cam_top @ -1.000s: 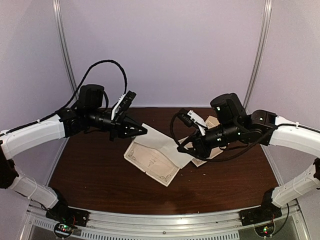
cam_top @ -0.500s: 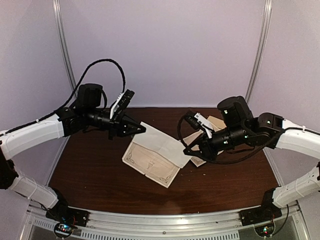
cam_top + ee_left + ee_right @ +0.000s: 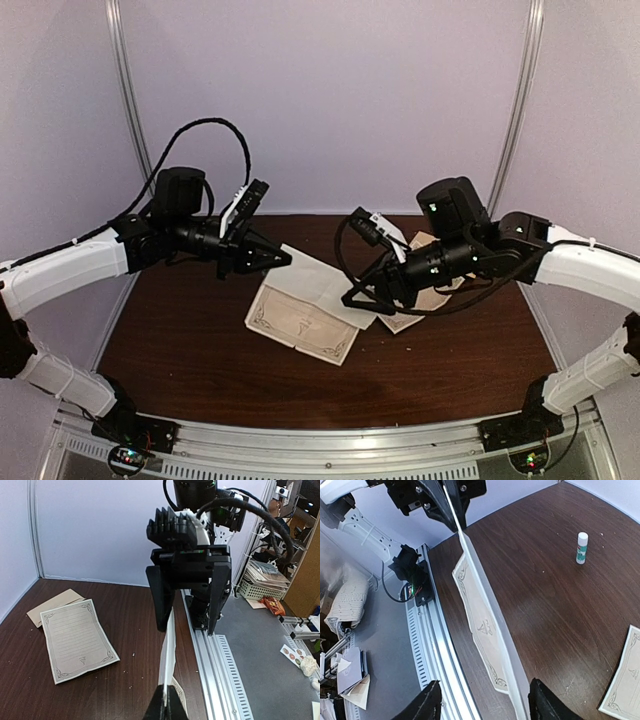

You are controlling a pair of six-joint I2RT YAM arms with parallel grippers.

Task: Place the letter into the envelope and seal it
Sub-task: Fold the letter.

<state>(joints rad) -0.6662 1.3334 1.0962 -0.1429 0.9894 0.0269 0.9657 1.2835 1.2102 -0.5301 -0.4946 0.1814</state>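
Observation:
The letter's bordered end point(image 3: 302, 326) sticks out past the white flap point(image 3: 318, 283), so my right gripper should take the letter while my left gripper opens and folds that end of the letter in.
The letter point(image 3: 305, 322), a cream sheet with a dark ornate border, hangs folded between the two arms, and its lower half is clear of the table. My left gripper point(image 3: 283, 260) is shut on its upper left corner, and the left wrist view shows the pinched edge point(image 3: 170, 645) running away from the closed tips point(image 3: 167, 695). My right gripper point(image 3: 358, 298) stands open at the sheet's right end. The right wrist view has its fingers point(image 3: 427, 705) apart, with the letter point(image 3: 482, 610) passing between them untouched. The tan envelope point(image 3: 47, 609) lies flat at the far right of the table.
A second bordered sheet point(image 3: 77, 640) lies partly over the envelope, below my right arm point(image 3: 408, 320). A green-and-white glue stick point(image 3: 581, 547) stands at the back of the table. An aluminium rail point(image 3: 320, 435) runs along the near edge.
My right gripper has opened and let go of the letter's right end, and the right arm has shifted a little left. The letter's lower right corner has moved slightly toward the back. The left arm holds still.

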